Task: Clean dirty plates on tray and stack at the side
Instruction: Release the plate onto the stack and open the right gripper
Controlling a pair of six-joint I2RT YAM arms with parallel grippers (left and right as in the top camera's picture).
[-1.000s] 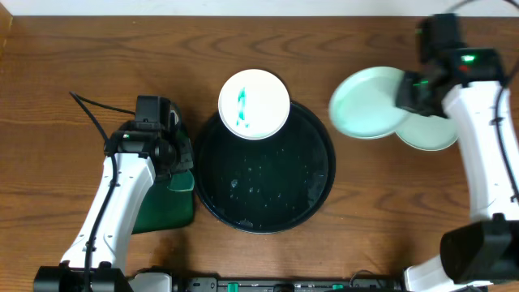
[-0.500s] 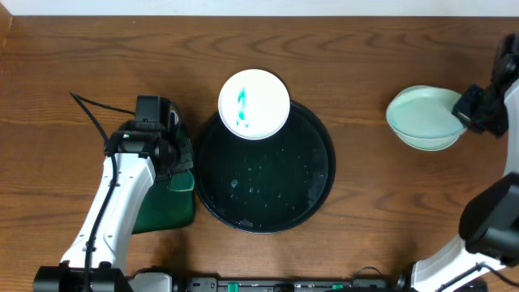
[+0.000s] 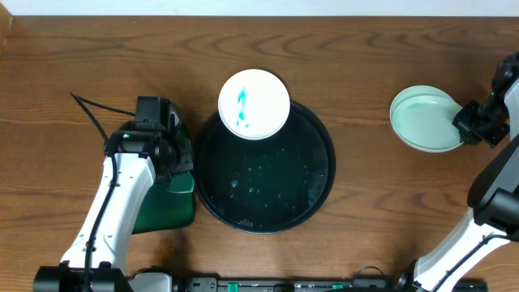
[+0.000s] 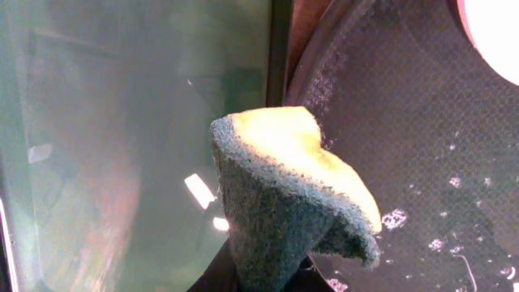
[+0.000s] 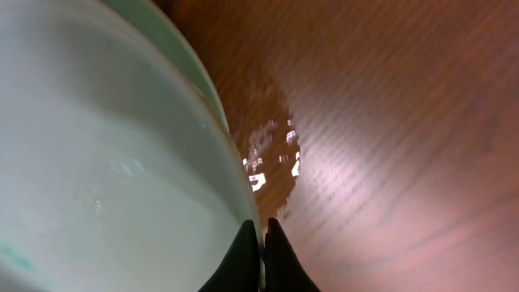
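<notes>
I should keep sliding the top plate (image 3: 426,123), which nearly covers the lower plate, toward the showing rim (image 3: 417,89) with my right gripper until both line up, then let go.
A white plate (image 3: 254,104) with a teal smear rests on the far rim of the round black tray (image 3: 284,191); its edge shows in the left wrist view (image 4: 496,32). At the right, a clean plate (image 3: 422,118) lies on another plate whose rim (image 5: 182,53) shows just beneath it. My right gripper (image 3: 468,123) is shut on the top plate's (image 5: 105,162) right rim, the fingertips (image 5: 261,237) pinching it. My left gripper (image 3: 175,172) is shut on a yellow-and-green sponge (image 4: 284,182) and holds it over the black tray's (image 4: 405,122) left edge.
A small green rectangular tray (image 3: 166,207) lies left of the black tray, under my left arm; it also fills the left of the left wrist view (image 4: 122,146). Water drops and foam speckle the black tray. A black cable (image 3: 89,109) trails over the wooden table at left.
My right gripper has carried the clean plate to the right and lowered it onto the plate at the side. The left arm and the smeared plate have not moved.
</notes>
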